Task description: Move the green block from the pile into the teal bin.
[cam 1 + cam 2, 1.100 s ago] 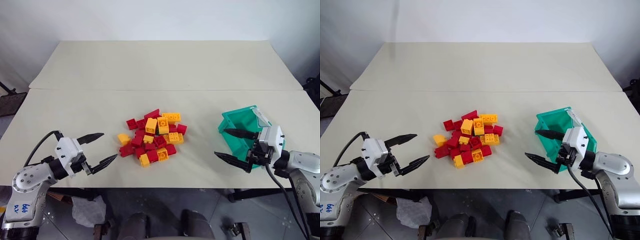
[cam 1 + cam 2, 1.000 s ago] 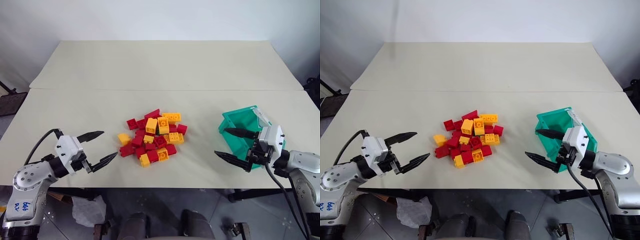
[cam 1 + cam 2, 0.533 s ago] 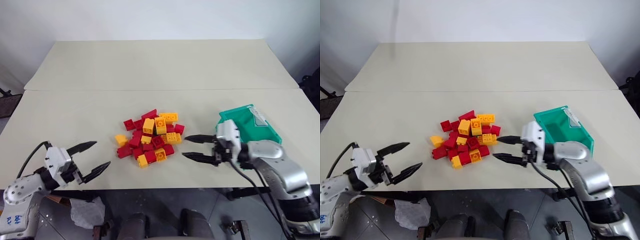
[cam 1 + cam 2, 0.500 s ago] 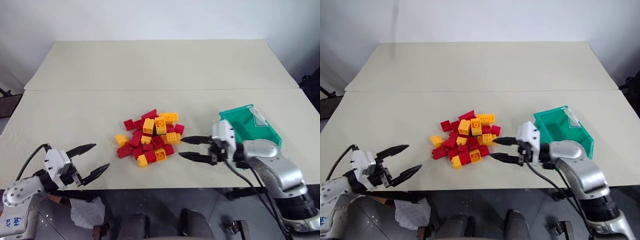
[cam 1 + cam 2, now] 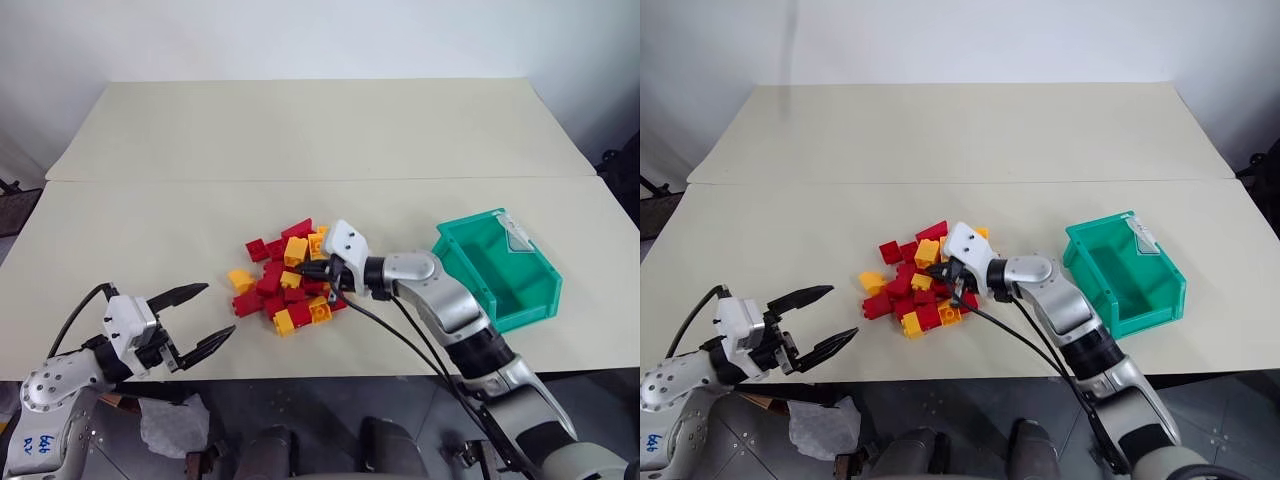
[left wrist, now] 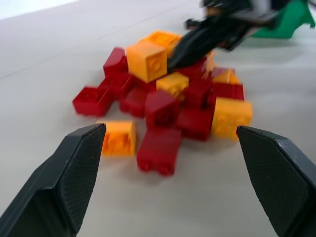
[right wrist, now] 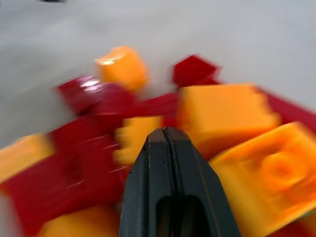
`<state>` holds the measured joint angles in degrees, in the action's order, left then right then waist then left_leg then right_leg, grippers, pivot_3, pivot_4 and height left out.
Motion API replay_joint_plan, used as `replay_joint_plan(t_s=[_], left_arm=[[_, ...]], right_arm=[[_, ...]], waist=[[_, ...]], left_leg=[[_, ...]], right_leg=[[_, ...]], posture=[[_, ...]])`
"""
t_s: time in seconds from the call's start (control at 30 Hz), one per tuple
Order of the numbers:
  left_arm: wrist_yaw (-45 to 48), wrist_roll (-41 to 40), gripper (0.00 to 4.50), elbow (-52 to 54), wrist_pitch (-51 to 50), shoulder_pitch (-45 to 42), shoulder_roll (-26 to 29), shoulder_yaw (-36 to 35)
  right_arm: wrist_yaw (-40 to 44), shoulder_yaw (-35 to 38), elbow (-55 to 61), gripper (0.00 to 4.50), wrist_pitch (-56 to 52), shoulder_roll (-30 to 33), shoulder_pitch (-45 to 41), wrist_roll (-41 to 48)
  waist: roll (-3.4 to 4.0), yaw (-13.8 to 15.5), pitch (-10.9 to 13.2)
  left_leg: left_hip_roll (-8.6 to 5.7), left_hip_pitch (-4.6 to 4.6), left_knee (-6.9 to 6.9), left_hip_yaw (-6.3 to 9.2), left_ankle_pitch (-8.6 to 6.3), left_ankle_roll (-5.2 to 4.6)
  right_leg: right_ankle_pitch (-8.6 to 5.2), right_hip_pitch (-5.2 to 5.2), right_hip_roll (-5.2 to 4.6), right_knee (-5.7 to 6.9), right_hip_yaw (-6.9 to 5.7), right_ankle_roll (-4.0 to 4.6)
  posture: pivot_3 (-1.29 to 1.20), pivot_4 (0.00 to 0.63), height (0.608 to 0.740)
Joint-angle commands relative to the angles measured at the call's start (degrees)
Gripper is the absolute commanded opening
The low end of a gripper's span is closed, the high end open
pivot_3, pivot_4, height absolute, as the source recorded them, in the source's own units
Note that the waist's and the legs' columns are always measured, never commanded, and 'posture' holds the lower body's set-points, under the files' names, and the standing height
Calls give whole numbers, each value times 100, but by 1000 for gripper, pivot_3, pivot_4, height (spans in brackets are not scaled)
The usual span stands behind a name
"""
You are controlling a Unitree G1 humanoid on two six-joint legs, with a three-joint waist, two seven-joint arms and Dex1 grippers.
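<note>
Next, my right gripper pushes the yellow bricks to the pile's far side [image 5: 304, 216] before opening around the green block, since yellow bricks [image 5: 296, 251] cover that block.
The pile [image 5: 290, 272] of red and yellow bricks lies mid-table, towards the front. The green block is hidden or out of view; no green brick shows among them. My right gripper [image 5: 312, 270] is shut, its tips pushed into the pile's right side beside a yellow brick [image 7: 224, 118]. In the right wrist view its fingers [image 7: 165, 148] press together with nothing between them. The teal bin [image 5: 468, 224] stands open and empty to the right of the pile. My left gripper [image 5: 208, 314] is open, low near the table's front edge, left of the pile and apart from it.
The cream table [image 5: 300, 140] stretches far behind the pile, with a seam across its middle. A black cable [image 5: 420, 350] hangs under my right forearm. In the left wrist view the right gripper [image 6: 197, 42] reaches in over the pile's far side.
My right gripper swung left from beside the teal bin into the pile and went from wide open to shut. The left gripper drew back slightly. The camera shifted a little.
</note>
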<state>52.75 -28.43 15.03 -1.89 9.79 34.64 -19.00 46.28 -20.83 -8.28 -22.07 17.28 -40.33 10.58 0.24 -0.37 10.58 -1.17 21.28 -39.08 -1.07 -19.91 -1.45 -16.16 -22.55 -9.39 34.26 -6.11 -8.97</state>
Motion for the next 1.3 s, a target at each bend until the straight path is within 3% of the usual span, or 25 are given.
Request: replay_joint_plan(t_s=[0.03,0.23,0.47,0.67,0.93,1.1,1.2,1.3], left_arm=[[-126,-176,4500,334,-146,-104,-27,61],[-340,-25,4500,221,-254,-599,-172,394],[-267,-43,4500,-39,-196,-634,-122,302],[-210,-21,4500,-267,-95,-619,-93,210],[-221,-80,4500,-93,-75,-329,-49,24],[-200,-90,4500,-71,-76,-273,-31,7],[-193,-86,4500,-81,-81,-292,-38,19],[-175,-74,4500,-107,-74,-337,-51,71]], right_arm=[[-339,312,-580,23,259,-74,-230,-252],[-656,515,-1316,23,685,-104,-565,-597],[629,252,107,23,758,-152,2,-21],[849,-45,485,23,558,166,343,-310],[1334,865,1002,23,190,753,348,580],[1460,1081,1025,1258,-1032,813,-120,1164],[1127,1073,619,2318,-1185,702,-458,957],[1069,583,-106,3395,-1145,796,-910,338]], waist=[[0,2,0],[0,-4,0],[4,-151,2],[4,-114,3],[4,-108,4],[9,-123,6],[9,-119,6],[9,-122,6]], left_leg=[[-2,0,0,1,0,0],[-1,-3,-1,0,1,1],[-2,-2,9,-2,-3,9],[3,-3,-1,0,-3,9],[4,0,0,2,-4,7],[13,-4,0,-3,-4,7],[12,-3,0,-1,-5,9],[6,-3,-1,-3,-5,9]], right_leg=[[0,0,-1,3,0,0],[0,2,1,8,-1,0],[-1,-8,14,14,-6,1],[-1,-3,12,14,-5,1],[-1,-4,4,10,-7,1],[-4,-3,6,11,-7,7],[-4,-4,5,12,-7,7],[-4,-6,0,13,-5,7]], posture=[[0,150,740],[0,150,740],[0,150,740],[0,150,740],[0,150,740],[0,150,740],[0,150,740],[0,150,740]])
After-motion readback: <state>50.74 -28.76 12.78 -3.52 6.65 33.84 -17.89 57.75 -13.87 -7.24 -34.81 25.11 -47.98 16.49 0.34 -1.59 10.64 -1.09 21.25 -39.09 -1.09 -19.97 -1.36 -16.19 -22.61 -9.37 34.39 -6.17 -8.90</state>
